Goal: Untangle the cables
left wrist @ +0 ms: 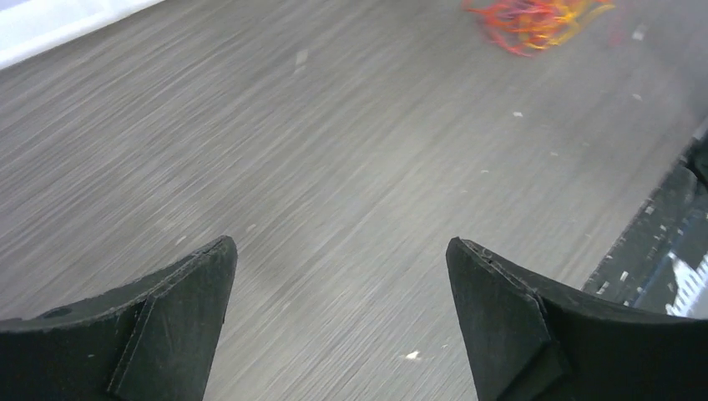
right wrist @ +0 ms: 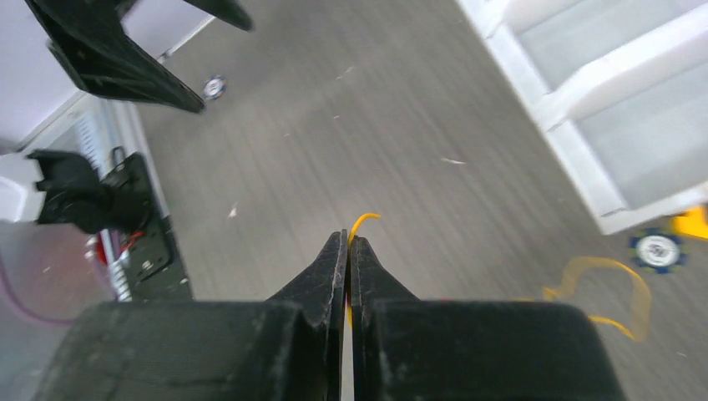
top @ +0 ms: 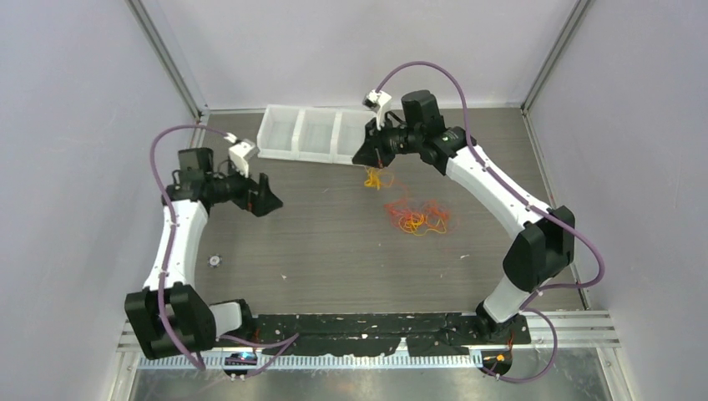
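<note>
My gripper will pull and carry the yellow cable point(top: 379, 175), and I expect it to stay in a curled tangle, since it dangles with its loops bunched together point(top: 373, 181).
The cables form a curly orange, yellow and red clump point(top: 417, 217) lying on the table right of centre; the left wrist view catches the clump point(left wrist: 538, 17) at its top edge. My right gripper point(top: 367, 159) hovers near the white bin, shut on a thin yellow strand point(right wrist: 363, 219) that pokes out past its tips point(right wrist: 348, 238). More yellow strand point(top: 376, 178) dangles under it, apart from the clump. My left gripper point(top: 267, 196) is well left of the clump, raised over the table, jaws wide open point(left wrist: 342, 251) with nothing between them.
A white three-compartment bin point(top: 300, 156) stands at the back centre, close to my right gripper. A small round disc point(top: 214, 261) lies near the left arm. Another disc point(right wrist: 657, 248) and an orange-yellow piece point(right wrist: 693, 221) sit beside the bin.
</note>
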`<action>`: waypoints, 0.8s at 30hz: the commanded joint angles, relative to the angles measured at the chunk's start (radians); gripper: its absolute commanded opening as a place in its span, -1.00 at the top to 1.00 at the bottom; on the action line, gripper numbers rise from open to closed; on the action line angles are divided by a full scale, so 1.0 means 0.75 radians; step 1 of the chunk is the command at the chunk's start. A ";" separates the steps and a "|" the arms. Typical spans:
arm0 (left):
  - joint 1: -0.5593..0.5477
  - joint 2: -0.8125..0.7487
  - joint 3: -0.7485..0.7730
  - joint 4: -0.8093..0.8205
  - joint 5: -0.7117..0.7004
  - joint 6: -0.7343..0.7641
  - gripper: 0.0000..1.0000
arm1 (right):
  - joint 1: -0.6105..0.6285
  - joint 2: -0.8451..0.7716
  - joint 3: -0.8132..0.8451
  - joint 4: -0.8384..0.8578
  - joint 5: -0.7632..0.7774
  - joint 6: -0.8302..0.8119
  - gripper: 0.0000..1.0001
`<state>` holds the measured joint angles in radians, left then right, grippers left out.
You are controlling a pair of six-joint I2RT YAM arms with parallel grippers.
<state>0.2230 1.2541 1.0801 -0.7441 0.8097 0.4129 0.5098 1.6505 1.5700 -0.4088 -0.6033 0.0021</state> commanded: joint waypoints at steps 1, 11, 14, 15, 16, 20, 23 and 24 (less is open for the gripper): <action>-0.167 -0.167 -0.161 0.364 0.187 -0.112 -0.99 | 0.006 -0.064 0.025 0.012 -0.237 0.010 0.89; -0.351 -0.348 -0.420 0.591 0.320 0.006 -0.99 | 0.045 -0.183 0.083 0.117 -0.573 0.131 0.89; -0.444 -0.327 -0.421 0.603 0.297 0.024 -0.99 | 0.072 -0.204 0.085 0.115 -0.576 0.122 0.89; -0.475 -0.317 -0.423 0.615 0.283 0.013 -0.99 | 0.084 -0.208 0.086 0.111 -0.570 0.120 0.89; -0.503 -0.312 -0.430 0.639 0.264 -0.008 -0.99 | 0.089 -0.213 0.088 0.110 -0.553 0.117 0.89; -0.630 -0.316 -0.499 0.756 0.193 -0.092 -0.99 | 0.095 -0.213 0.107 0.110 -0.536 0.125 0.89; -0.707 -0.321 -0.548 0.861 0.132 -0.127 -0.99 | 0.098 -0.209 0.121 0.120 -0.556 0.155 0.89; -0.724 -0.314 -0.556 0.897 0.103 -0.142 -0.99 | 0.100 -0.209 0.128 0.126 -0.561 0.162 0.89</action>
<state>-0.2687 1.0199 0.6910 -0.2302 0.9554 0.3531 0.5835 1.5162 1.6108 -0.3599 -0.9955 0.0902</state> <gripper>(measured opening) 0.994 0.070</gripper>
